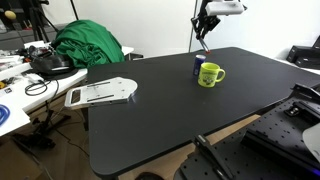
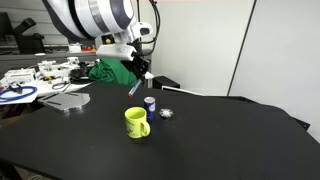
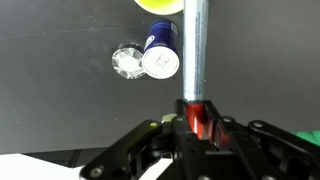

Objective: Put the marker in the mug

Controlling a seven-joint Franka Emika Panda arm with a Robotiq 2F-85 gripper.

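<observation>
The marker point(image 2: 133, 89) is hanging high up behind the mug, on the blue and white cylinder's side. Next, my gripper lowers the marker partway first and then brings it forward and down into the mug's opening point(image 2: 136, 113).
My gripper point(image 3: 197, 120) is shut on the marker point(image 3: 195, 50). The red part sits between the jaws and a pale blue-grey shaft sticks out past them. In both exterior views the gripper point(image 1: 203, 30) point(image 2: 140, 70) hangs above the black table, behind and above the mug. The yellow-green mug point(image 1: 209, 75) point(image 2: 137, 122) stands upright on the table. Only its rim point(image 3: 160, 5) shows at the top edge of the wrist view, to the left of the marker's far end.
A small blue and white cylinder point(image 1: 199, 63) point(image 2: 150, 103) point(image 3: 160, 52) stands close behind the mug, with a small shiny clear object point(image 2: 166, 113) point(image 3: 127, 62) beside it. A silver flat board point(image 1: 100, 93) lies at the table's edge. A green cloth point(image 1: 88, 45) and clutter lie beyond.
</observation>
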